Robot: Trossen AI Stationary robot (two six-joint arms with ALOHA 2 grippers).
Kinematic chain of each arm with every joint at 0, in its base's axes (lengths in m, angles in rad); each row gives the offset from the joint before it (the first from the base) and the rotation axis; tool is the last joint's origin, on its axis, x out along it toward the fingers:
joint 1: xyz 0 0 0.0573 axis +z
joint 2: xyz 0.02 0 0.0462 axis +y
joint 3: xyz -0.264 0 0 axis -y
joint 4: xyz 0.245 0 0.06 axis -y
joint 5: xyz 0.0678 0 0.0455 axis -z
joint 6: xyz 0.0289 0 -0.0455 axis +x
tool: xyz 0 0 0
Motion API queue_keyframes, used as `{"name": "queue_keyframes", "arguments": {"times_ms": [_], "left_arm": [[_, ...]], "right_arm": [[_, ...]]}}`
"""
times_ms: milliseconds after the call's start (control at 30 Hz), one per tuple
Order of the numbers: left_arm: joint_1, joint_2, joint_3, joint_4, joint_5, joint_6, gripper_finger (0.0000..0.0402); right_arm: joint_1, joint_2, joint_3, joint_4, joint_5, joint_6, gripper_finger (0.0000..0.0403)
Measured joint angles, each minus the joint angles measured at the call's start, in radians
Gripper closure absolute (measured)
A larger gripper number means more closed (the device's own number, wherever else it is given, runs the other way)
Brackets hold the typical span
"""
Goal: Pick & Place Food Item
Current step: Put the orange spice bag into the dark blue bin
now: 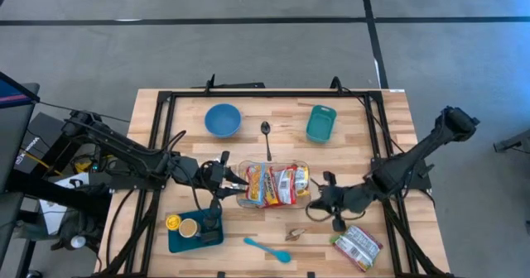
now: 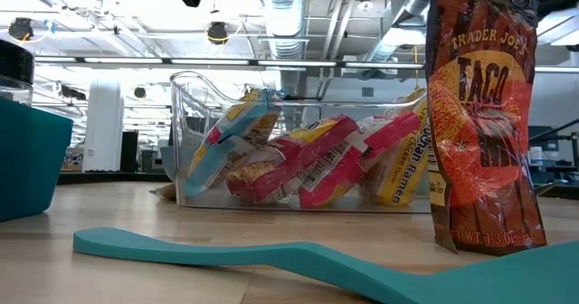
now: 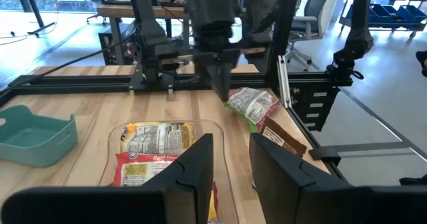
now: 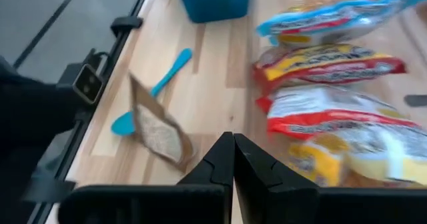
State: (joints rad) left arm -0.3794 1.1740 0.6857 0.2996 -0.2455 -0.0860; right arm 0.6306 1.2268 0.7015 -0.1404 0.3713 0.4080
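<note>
The taco seasoning packet [image 4: 159,131] stands at a slant to the left of the closed fingers of my right gripper, so I should open them, swing left toward it, line up edge-on and then close around the packet's near edge [image 4: 187,151].
A clear container [image 1: 274,184] stands mid-table on its base, filled with ramen packets [image 2: 308,164]. My left gripper [image 1: 231,179] is at the container's left end, its open fingers [image 3: 200,159] hovering above the rim. My right gripper [image 1: 320,200] hovers shut and empty just off the container's right near corner; its closed tips [image 4: 233,151] point down at bare wood beside the packets [image 4: 333,111]. An orange taco seasoning packet [image 2: 484,114] stands upright near the front edge [image 1: 296,233]. A green-and-white packet [image 1: 358,246] lies at the near right corner. My left gripper is open and empty above the container's left end. The fingers come nearly level from the table's left. The container stays flat on the table.
A blue bowl [image 1: 223,119], a spoon [image 1: 266,133] and a teal dish [image 1: 321,123] sit toward the far edge. A blue tray [image 1: 178,243] with small items is at the near left, with a teal spatula [image 1: 267,249] lying beside it. Black frame rails run along the table's sides.
</note>
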Motion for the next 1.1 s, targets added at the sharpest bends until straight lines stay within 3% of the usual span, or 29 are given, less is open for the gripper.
{"name": "queue_keyframes", "arguments": {"times_ms": [400, 633, 1100], "left_arm": [[0.0, 0.0, 0.0, 0.0, 0.0, 0.0, 0.0309], [0.0, 0.0, 0.0, 0.0, 0.0, 0.0, 0.0309], [0.0, 0.0, 0.0, 0.0, 0.0, 0.0, 0.0309]], "right_arm": [[0.078, 0.177, 0.211, -0.17, 0.012, 0.0, 0.0403], [0.075, 0.257, 0.235, -0.202, -0.034, 0.0, 0.0397], [0.049, 0.234, 0.235, -0.215, -0.038, -0.042, 0.0259]]}}
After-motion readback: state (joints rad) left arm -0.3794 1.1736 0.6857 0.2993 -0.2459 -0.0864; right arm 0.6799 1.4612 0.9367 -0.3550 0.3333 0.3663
